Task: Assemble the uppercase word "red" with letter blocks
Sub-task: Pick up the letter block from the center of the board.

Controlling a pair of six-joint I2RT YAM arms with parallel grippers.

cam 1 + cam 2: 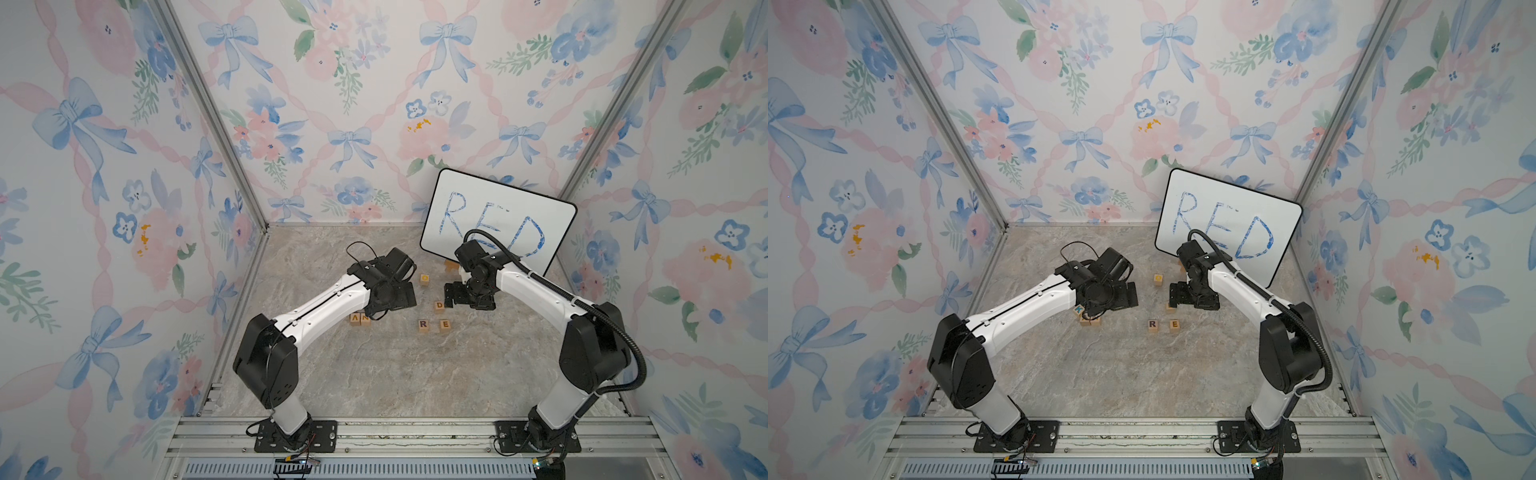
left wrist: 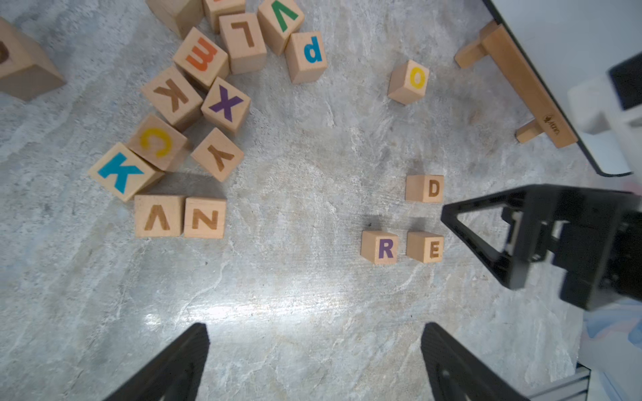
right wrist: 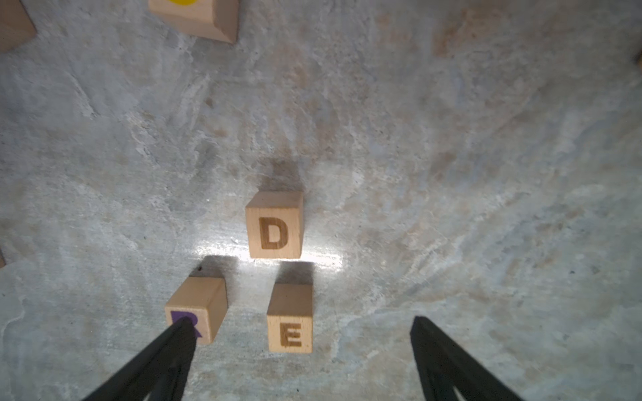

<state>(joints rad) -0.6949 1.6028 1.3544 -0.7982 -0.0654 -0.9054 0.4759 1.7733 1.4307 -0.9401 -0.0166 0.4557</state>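
Note:
The D block (image 1: 439, 305) is out of line behind the E block, so my right gripper should pick up the D block and put it on the E's free side (image 1: 469, 323).
Three letter blocks lie on the marble floor between my arms. The purple R (image 1: 423, 324) and the brown E (image 1: 445, 324) sit side by side with a small gap. The brown D (image 1: 439, 306) lies just behind the E, apart from it. The left wrist view shows the R (image 2: 380, 247), the E (image 2: 425, 247) and the D (image 2: 425, 188). My left gripper (image 2: 314, 328) is open and empty over bare floor, left of the R. My right gripper (image 3: 300, 318) hangs open above the E (image 3: 290, 319), holding nothing, and one finger overlaps the R (image 3: 198, 309).
A white board (image 1: 498, 216) with "RED" in blue stands at the back right on a wooden stand (image 2: 514, 76). A lone O block (image 1: 424, 277) lies behind the D. Several spare blocks (image 2: 194, 104) are piled under my left arm, with a V and an N (image 2: 205, 218) at the front.

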